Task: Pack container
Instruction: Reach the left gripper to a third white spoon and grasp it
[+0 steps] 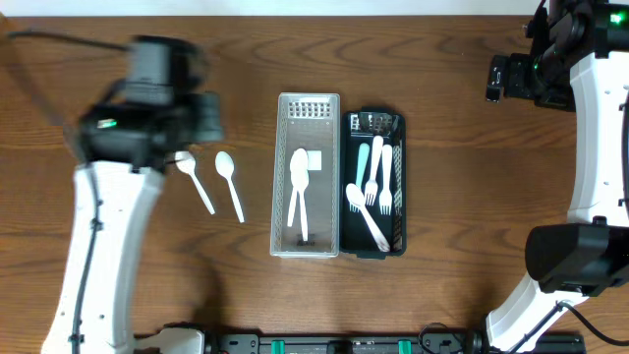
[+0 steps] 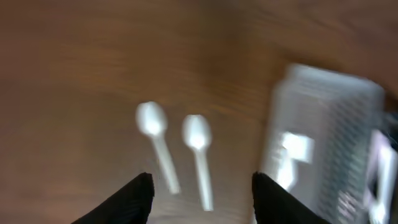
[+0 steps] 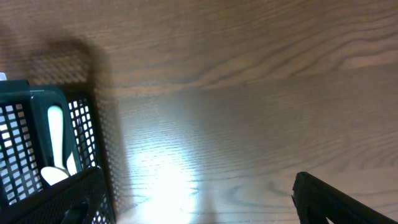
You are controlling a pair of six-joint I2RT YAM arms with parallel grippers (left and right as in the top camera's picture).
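I keep lowering my left gripper until its open fingers straddle the spoon's neck [image 1: 193, 175], because the white spoon [image 1: 200, 189] farther from the gray container lies free of its neighbour.
Two white spoons [image 1: 197, 183] [image 1: 229, 183] lie side by side on the wooden table, left of the gray container [image 1: 282, 197]. That container holds two more white spoons [image 1: 300, 187]. Beside it, the black basket [image 1: 346, 197] holds white forks [image 1: 379, 187] and a teal utensil. My left gripper [image 1: 204, 118] hovers, blurred, above the loose spoons [image 2: 152, 119] [image 2: 197, 133]. Its jaws [image 2: 202, 190] stand apart with nothing between them. My right gripper [image 1: 499, 79] is at the far right, raised and open [image 3: 199, 196] over bare wood beside the black basket [image 3: 93, 124].
The gray container [image 2: 329, 112] shows at the right of the left wrist view. The right arm's base [image 1: 575, 258] stands at the front table edge, toward the right. A black rail runs along the front edge [image 1: 344, 344].
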